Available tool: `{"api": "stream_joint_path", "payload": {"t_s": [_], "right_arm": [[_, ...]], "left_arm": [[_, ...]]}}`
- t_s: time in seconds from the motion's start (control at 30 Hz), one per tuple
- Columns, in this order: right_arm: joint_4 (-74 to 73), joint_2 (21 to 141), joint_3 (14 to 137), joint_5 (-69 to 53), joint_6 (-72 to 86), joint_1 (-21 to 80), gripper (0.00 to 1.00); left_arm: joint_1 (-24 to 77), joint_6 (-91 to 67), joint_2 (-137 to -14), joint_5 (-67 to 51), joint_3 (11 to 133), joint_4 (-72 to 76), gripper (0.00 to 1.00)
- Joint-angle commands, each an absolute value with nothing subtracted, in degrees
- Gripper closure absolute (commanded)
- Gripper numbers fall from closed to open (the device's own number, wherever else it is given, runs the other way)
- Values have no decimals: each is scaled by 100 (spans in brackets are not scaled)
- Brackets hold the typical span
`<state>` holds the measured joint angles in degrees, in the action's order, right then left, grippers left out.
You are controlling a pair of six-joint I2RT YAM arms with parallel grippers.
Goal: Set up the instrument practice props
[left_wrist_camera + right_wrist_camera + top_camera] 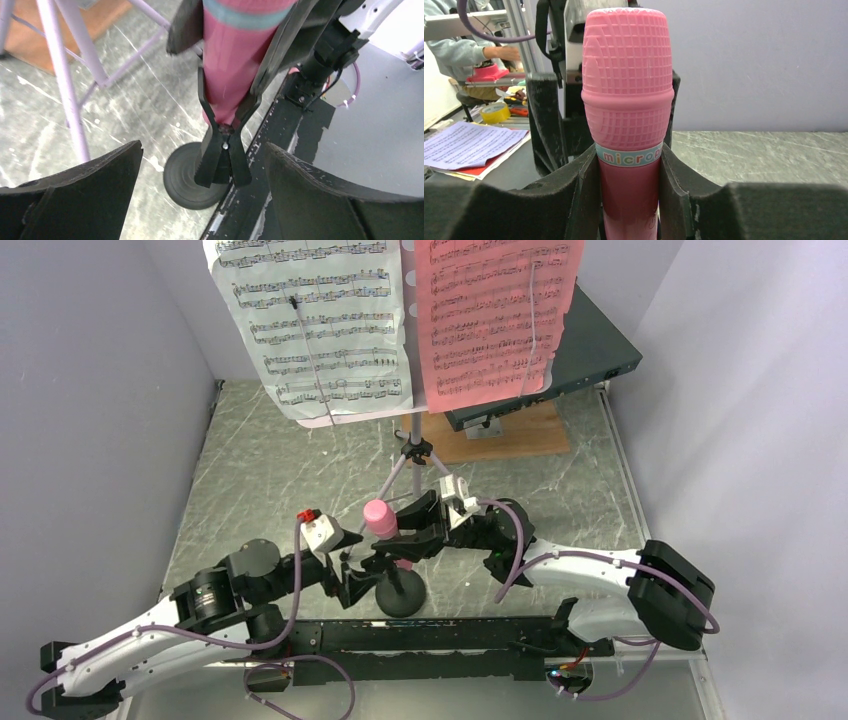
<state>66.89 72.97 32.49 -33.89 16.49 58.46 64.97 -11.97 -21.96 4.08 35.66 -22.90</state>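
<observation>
The microphone is standing upright with its lower end in the stand's clip, so the robot's left gripper should take hold of the clip and leave the right gripper free to steady the stand.
The pink microphone [380, 517] stands upright, its lower end in the forked clip of the small black mic stand [222, 150], whose round base [400, 595] rests on the table. My right gripper [397, 528] is shut on the microphone's handle [629, 200], just below its blue band. My left gripper [362, 572] is open and empty, its fingers [85, 195] wide apart on either side of the stand's clip without touching it. Behind, the tripod [415, 455] carries the desk with a white sheet [310, 320] and a pink sheet [495, 310].
A dark flat box [590, 350] is held up above a wooden board [520, 435] at the back right. The tripod legs [65, 90] stand behind the mic stand. A black rail [440, 635] runs along the near edge. Grey walls close in both sides.
</observation>
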Motion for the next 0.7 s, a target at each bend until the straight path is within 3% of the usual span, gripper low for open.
{"api": "stream_joint_path", "payload": {"t_s": [0.0, 0.1, 0.23, 0.3, 0.37, 0.43, 0.47, 0.67], "right_arm": [[6466, 7120, 3173, -3315, 1643, 5897, 100], [6443, 7111, 3197, -3330, 1667, 5889, 100], [6428, 7131, 3222, -3401, 1694, 5889, 100], [6349, 7131, 3234, -3462, 1651, 5889, 100], [6271, 7119, 3247, -3522, 1591, 5889, 100], [6191, 7099, 3279, -3597, 1536, 5886, 100], [6132, 7095, 3300, -3643, 1505, 5888, 100], [5812, 7206, 3517, -4021, 1277, 5889, 100]], "left_arm": [[6495, -1552, -2291, 59, 3282, -1772, 1], [6497, -1577, -2387, 121, 3134, -1591, 1], [6498, -1462, -2436, 273, 3044, -1441, 14], [6495, -1370, -2406, 315, 3028, -1381, 34], [6495, -1297, -2388, 384, 3030, -1367, 68], [6495, -1252, -2374, 477, 3047, -1398, 95], [6495, -1212, -2369, 508, 3043, -1421, 100], [6495, -973, -2393, 355, 3061, -1231, 100]]}}
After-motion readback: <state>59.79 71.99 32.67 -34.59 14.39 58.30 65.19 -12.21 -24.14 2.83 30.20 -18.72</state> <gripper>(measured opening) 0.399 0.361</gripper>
